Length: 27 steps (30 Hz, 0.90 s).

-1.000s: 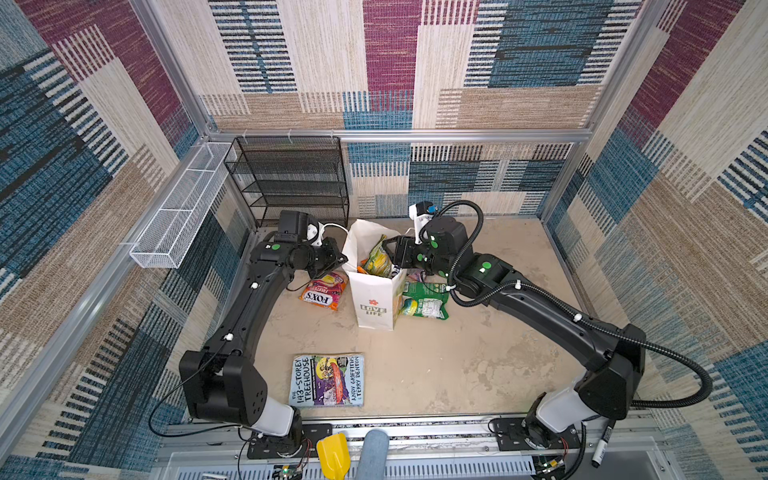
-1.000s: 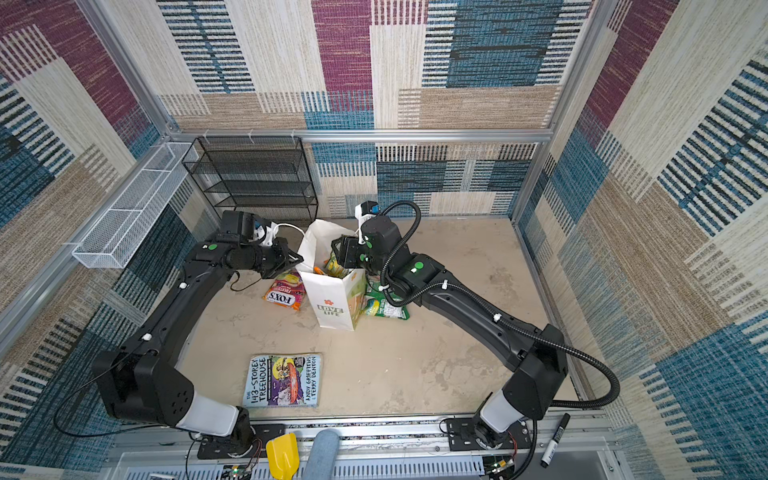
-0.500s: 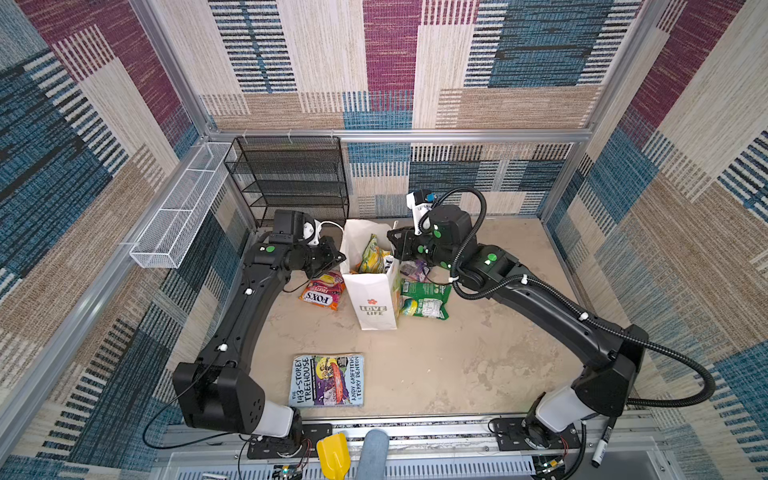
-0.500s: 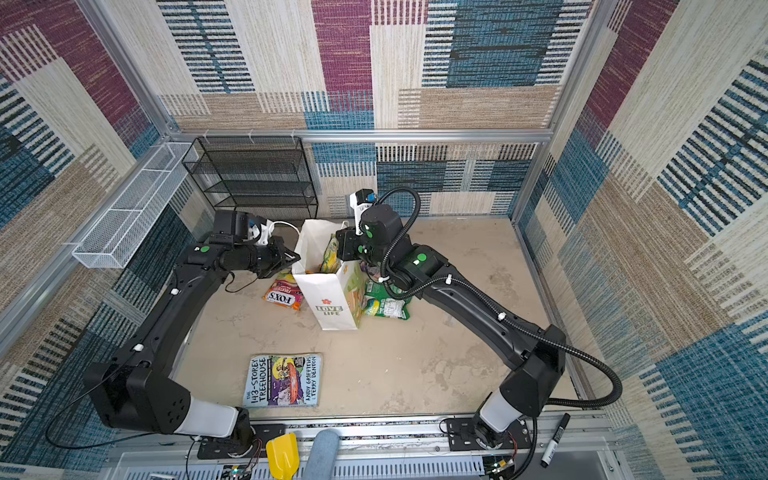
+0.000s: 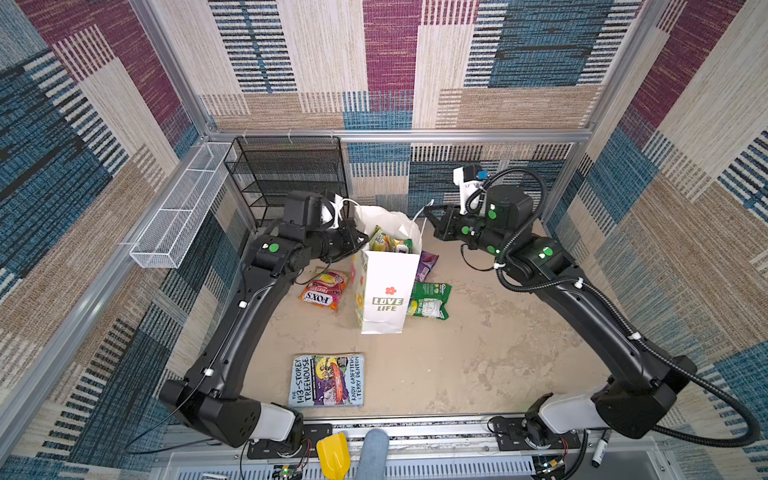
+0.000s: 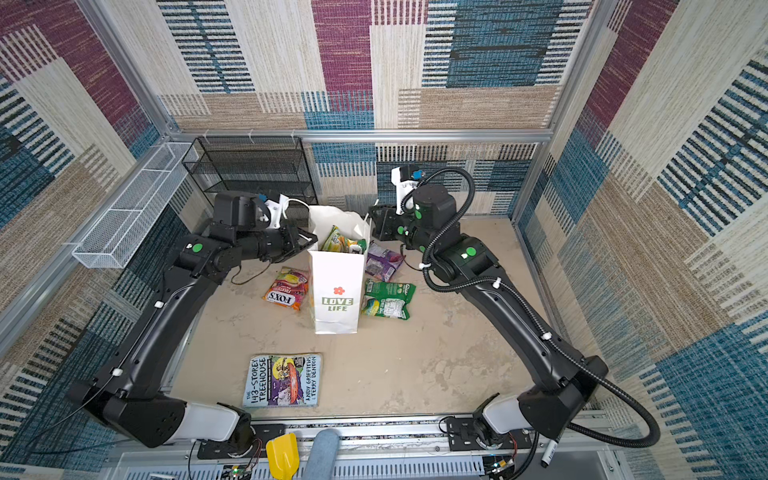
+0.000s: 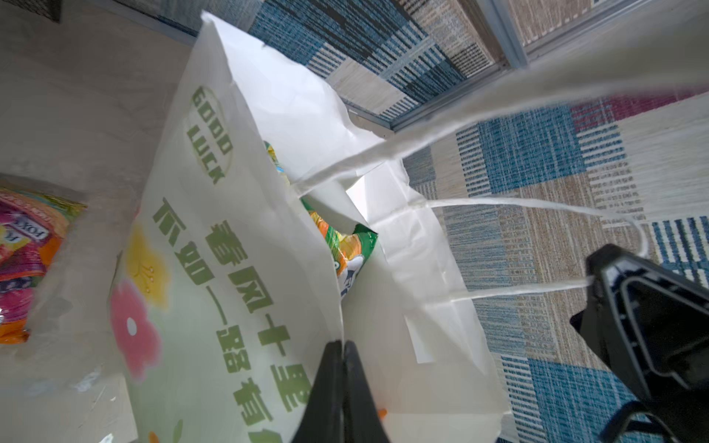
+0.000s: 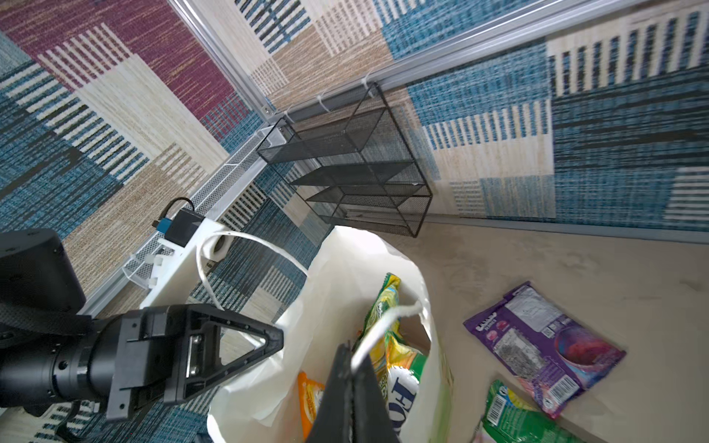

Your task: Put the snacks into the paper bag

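I should use my grippers to carry the paper bag (image 5: 388, 292) past the green and purple packets toward my right gripper's side (image 5: 484, 310), because the bag blocks my left gripper from the packets.
The white paper bag (image 5: 386, 291) (image 6: 336, 286) stands upright mid-table. My left gripper (image 5: 361, 241) (image 7: 341, 343) is shut on its left rim. My right gripper (image 5: 426, 212) (image 8: 351, 356) is shut on a white cord handle (image 8: 378, 330) at the bag's right side. Yellow-green and orange snacks (image 5: 388, 241) (image 8: 387, 345) sit inside the bag. On the table lie an orange-pink FOX'S packet (image 5: 322, 289) left of the bag, and a purple packet (image 5: 426, 266) (image 8: 544, 341) and a green packet (image 5: 430, 301) to its right.
A paperback book (image 5: 328, 380) lies near the front edge. A black mesh rack (image 5: 291, 174) stands against the back wall behind the left gripper. A white wire basket (image 5: 183, 203) hangs on the left wall.
My right gripper has drawn back out of the bag's mouth to the right and shut on the cord handle. A yellow-green packet now rests in the bag. The left grip is unchanged.
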Tool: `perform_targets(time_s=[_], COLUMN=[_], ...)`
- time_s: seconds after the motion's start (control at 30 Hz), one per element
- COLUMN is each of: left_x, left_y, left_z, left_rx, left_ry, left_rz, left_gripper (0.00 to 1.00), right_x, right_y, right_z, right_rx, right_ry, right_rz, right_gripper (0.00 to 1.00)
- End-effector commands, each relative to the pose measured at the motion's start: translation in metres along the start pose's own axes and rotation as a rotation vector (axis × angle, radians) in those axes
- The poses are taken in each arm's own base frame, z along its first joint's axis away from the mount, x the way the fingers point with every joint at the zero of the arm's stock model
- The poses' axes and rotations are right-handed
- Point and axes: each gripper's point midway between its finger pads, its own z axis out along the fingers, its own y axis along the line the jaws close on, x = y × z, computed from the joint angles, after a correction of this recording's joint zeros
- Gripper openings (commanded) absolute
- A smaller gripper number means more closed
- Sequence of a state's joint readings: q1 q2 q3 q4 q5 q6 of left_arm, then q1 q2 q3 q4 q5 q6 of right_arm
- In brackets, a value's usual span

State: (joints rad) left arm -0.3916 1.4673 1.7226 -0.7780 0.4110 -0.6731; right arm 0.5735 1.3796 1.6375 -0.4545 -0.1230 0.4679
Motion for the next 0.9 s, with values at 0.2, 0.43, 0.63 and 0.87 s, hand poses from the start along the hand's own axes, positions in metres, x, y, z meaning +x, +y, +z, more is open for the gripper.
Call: perform_targets(time_s=[0.2,0.43,0.63,0.87], left_x=[0.013,0.022,0.009,0.003], left_y=[-0.09,-0.088,-0.062,-0.004], left_z=[0.079,0.174,0.216,0.198], left_rx=[0.162,0.174,0.093,-0.084], left_ry=[0.102,0.231,0.204,0.149], left_rz=[0.086,0.044,0.083,0.011], left_gripper=[0.0,0.0,0.0,0.0], right_x=[-0.049,-0.04,-0.028,-0.005], right_y=[-0.058,-0.143,-0.15,-0.133], right_z=[-0.075,-0.086,-0.05,-0.003], right_rx=[0.239,0.516,0.379,0.172], right_ry=[-0.257,-0.275,-0.257,-0.121], right_rz=[-0.013,-0.018,-0.045,-0.083], right_gripper=[0.0,0.0,0.0,0.0])
